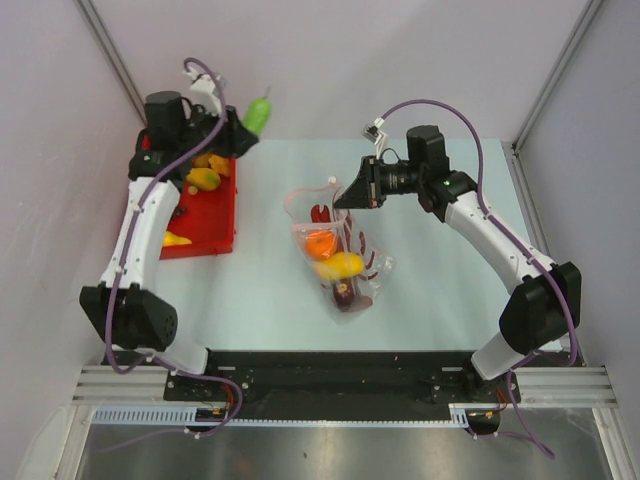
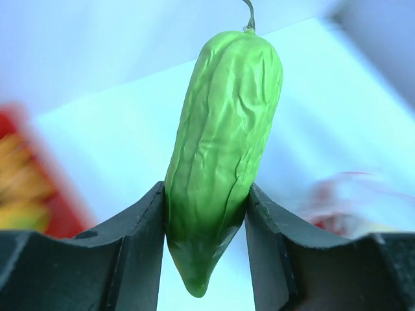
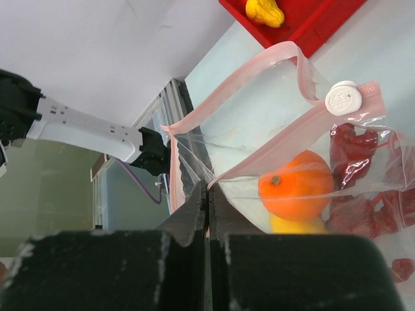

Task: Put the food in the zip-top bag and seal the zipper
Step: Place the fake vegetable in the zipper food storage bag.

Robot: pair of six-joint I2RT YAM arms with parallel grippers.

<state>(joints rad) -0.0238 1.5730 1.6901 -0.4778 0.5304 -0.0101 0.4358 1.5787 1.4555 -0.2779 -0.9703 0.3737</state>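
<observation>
My left gripper should go toward the bag's opening [image 1: 312, 206] next and let go inside, because the green toy pepper [image 1: 257, 116] is clear of the red tray and the bag's opening is open.
My left gripper [image 1: 243, 128] is shut on a green toy pepper [image 2: 220, 149], held in the air at the far right corner of the red tray [image 1: 222, 232]; the pepper also shows in the top view [image 1: 257, 114]. My right gripper [image 3: 209, 194] is shut on the rim of the zip-top bag [image 3: 259, 129], holding its mouth open. The pink zipper strip [image 3: 227, 81] arcs round the mouth, with a white slider [image 3: 343, 99]. In the bag [image 1: 335, 255] lie an orange fruit [image 3: 295, 184], a yellow fruit [image 1: 340, 265] and a dark purple piece [image 1: 345, 293].
The red tray sits at the left of the table with orange and yellow toy food [image 1: 205, 178] at its far end and a yellow piece [image 1: 176, 239] near its front. A yellow fruit on the tray shows in the right wrist view [image 3: 264, 11]. Walls enclose the table.
</observation>
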